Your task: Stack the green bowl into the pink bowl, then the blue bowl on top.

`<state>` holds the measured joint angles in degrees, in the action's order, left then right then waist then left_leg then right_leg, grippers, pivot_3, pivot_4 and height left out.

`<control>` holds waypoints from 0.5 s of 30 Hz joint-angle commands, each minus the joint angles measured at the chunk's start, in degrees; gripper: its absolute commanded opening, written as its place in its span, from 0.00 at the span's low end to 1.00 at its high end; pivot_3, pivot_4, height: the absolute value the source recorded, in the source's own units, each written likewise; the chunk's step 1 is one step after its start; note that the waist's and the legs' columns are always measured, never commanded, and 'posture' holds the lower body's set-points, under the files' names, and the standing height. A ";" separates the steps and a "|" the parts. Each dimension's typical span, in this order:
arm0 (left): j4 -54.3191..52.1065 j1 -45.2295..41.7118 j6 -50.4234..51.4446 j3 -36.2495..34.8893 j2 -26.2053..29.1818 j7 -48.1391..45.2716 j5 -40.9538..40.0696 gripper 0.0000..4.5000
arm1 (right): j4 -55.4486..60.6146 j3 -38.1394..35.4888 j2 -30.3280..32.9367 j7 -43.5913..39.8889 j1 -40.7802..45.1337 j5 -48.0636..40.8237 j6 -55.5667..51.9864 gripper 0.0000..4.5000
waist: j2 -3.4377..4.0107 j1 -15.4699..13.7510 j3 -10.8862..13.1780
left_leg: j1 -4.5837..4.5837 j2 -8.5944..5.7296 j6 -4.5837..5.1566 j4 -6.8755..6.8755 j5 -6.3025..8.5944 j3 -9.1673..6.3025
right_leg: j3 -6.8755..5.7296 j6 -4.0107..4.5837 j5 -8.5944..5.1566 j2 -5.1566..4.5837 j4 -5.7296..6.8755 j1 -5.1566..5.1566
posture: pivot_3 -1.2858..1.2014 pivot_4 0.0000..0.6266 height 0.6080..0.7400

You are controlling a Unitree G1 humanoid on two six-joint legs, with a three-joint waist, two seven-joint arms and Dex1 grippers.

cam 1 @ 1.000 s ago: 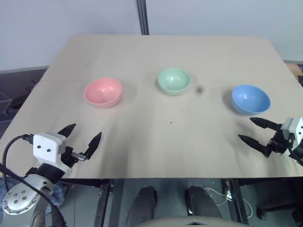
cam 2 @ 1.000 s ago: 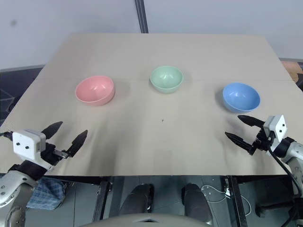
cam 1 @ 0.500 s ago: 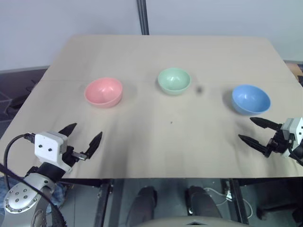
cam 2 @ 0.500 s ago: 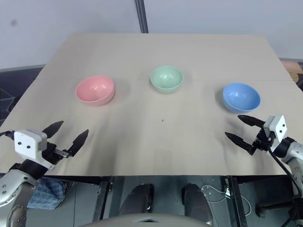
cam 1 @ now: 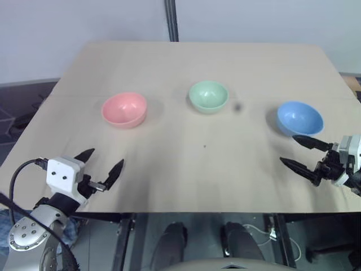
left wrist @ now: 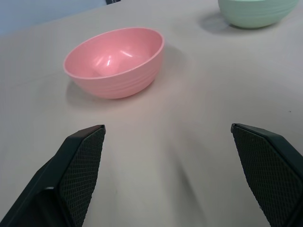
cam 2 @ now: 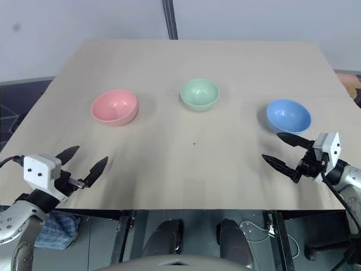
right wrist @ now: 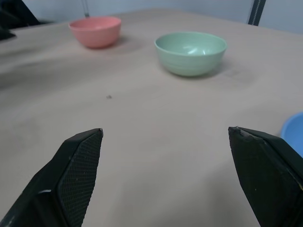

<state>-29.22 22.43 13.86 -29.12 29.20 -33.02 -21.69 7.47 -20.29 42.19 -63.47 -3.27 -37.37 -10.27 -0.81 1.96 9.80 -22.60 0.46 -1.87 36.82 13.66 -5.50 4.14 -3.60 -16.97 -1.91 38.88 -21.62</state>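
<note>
My right gripper is far across from the pink bowl (cam 1: 124, 110), so next my left gripper brings the pink bowl to the middle (cam 1: 217, 144) in front of the green bowl first.
Three bowls stand apart in a row across the beige table (cam 1: 186, 169). The pink bowl (cam 1: 124, 109) is on the left, the green bowl (cam 1: 208, 96) in the middle and slightly farther back, the blue bowl (cam 1: 299, 118) on the right. All are upright and empty. My left gripper (cam 1: 101, 164) hovers open near the front left edge, well short of the pink bowl (left wrist: 115, 61). My right gripper (cam 1: 296, 152) is open at the front right, its far finger close to the blue bowl's near side. It faces the green bowl (right wrist: 191, 52), with the blue bowl's rim (right wrist: 294, 132) beside it.
A small dark speck (cam 1: 204, 147) marks the table's middle and a faint smudge (cam 1: 237, 106) lies right of the green bowl. A dark post (cam 1: 170, 20) rises behind the table's far edge. The table's front edge runs just under both grippers.
My right gripper has risen a little and shifted slightly left, toward the table's middle. The left gripper has shifted slightly right, and all three bowls stay where they were.
</note>
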 commanded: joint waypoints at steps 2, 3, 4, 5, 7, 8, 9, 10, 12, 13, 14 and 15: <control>2.41 -2.10 -1.26 0.59 2.42 1.15 3.94 1.00 | 3.06 -3.22 1.07 -0.04 0.13 -3.12 -2.17 0.99 | 0.00 0.00 0.00 | 0.00 0.01 0.00 0.00 0.00 -0.02 | -0.02 0.00 0.00 0.01 0.00 0.00 | 0.52 0.24 1.00; 3.18 -2.81 -0.99 1.12 2.99 1.92 5.51 1.00 | 3.21 -3.31 1.04 0.02 0.13 -3.21 -2.40 0.99 | 0.00 0.02 0.00 | 0.01 0.01 0.00 0.00 0.00 -0.02 | -0.03 0.00 0.00 0.01 0.01 0.00 | 0.52 0.24 1.00; 4.31 -3.99 -0.20 1.72 3.89 3.01 7.37 1.00 | 3.28 -3.36 1.00 0.04 0.08 -3.15 -2.47 0.99 | 0.00 0.03 0.00 | 0.01 0.01 0.00 0.00 0.00 -0.03 | -0.03 0.00 0.00 0.02 0.01 0.00 | 0.52 0.24 1.00; 5.29 -5.00 0.13 2.16 4.67 3.81 8.93 1.00 | 3.37 -3.40 0.95 0.08 -0.01 -3.06 -2.46 0.99 | 0.00 0.03 0.00 | 0.02 0.00 0.00 0.00 0.00 -0.02 | -0.03 0.00 0.00 0.02 0.02 0.00 | 0.52 0.24 1.00; 6.66 -7.13 -0.72 2.85 6.30 4.43 11.23 1.00 | 3.36 -3.54 0.87 0.23 -0.08 -2.76 -2.27 0.99 | -0.01 0.04 0.01 | 0.02 0.00 0.00 0.01 0.00 -0.03 | -0.03 -0.01 0.00 0.02 0.02 0.01 | 0.52 0.24 1.00; 7.24 -8.15 -1.16 3.50 7.63 4.80 13.31 1.00 | 3.28 -3.58 0.89 0.25 -0.10 -2.61 -2.18 0.99 | -0.01 0.04 0.01 | 0.00 0.00 0.00 0.00 0.00 -0.03 | -0.03 -0.01 0.00 0.02 0.01 0.00 | 0.52 0.24 1.00; 7.87 -9.05 -1.72 4.15 8.85 4.99 15.27 1.00 | 3.23 -3.60 0.90 0.27 -0.16 -2.45 -2.08 0.99 | -0.01 0.05 0.01 | 0.01 0.00 0.00 0.00 0.00 -0.03 | -0.03 -0.01 0.00 0.02 0.01 0.00 | 0.52 0.24 1.00; 8.59 -9.91 -2.53 5.25 10.59 4.79 17.54 1.00 | 3.17 -3.60 0.90 0.29 -0.22 -2.28 -1.97 0.99 | -0.01 0.05 0.01 | 0.00 0.00 0.00 0.00 0.00 -0.03 | -0.03 -0.01 0.00 0.02 0.01 0.00 | 0.52 0.24 1.00; 9.84 -11.50 -3.30 6.98 13.14 4.58 20.57 1.00 | 3.27 -3.63 0.85 0.31 -0.38 -2.18 -1.90 0.99 | -0.01 0.03 0.02 | -0.01 0.00 0.00 -0.01 0.00 -0.03 | -0.03 -0.01 0.00 0.01 0.00 -0.01 | 0.52 0.24 1.00; 10.69 -12.66 -2.70 7.73 14.23 4.05 20.97 1.00 | 3.31 -3.62 0.82 0.29 -0.45 -2.12 -1.86 0.99 | 0.00 0.04 0.02 | -0.01 0.00 0.00 -0.01 0.00 -0.03 | -0.03 0.00 0.00 0.01 0.00 -0.01 | 0.52 0.24 1.00; 11.71 -14.05 -2.86 8.76 15.45 3.66 21.95 1.00 | 3.37 -3.58 0.78 0.25 -0.53 -2.05 -1.78 0.99 | 0.01 0.05 0.02 | -0.01 0.00 0.00 -0.02 0.00 -0.02 | -0.03 0.00 0.00 0.00 0.00 -0.01 | 0.52 0.24 1.00; 12.80 -15.40 -3.35 9.65 16.43 3.27 22.75 1.00 | 3.55 -3.52 0.70 0.29 -0.65 -1.99 -1.73 0.99 | 0.01 0.05 0.03 | -0.01 -0.01 0.00 -0.02 0.00 -0.03 | -0.03 0.00 0.00 0.00 0.00 -0.01 | 0.52 0.24 1.00</control>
<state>-17.07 8.29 11.82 -20.07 43.96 -29.16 -0.62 9.10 -21.83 42.59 -63.20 -3.74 -39.09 -12.84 -0.80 2.01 9.83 -22.61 0.45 -1.87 36.80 13.66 -5.53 4.10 -3.61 -16.96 -1.91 38.88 -21.63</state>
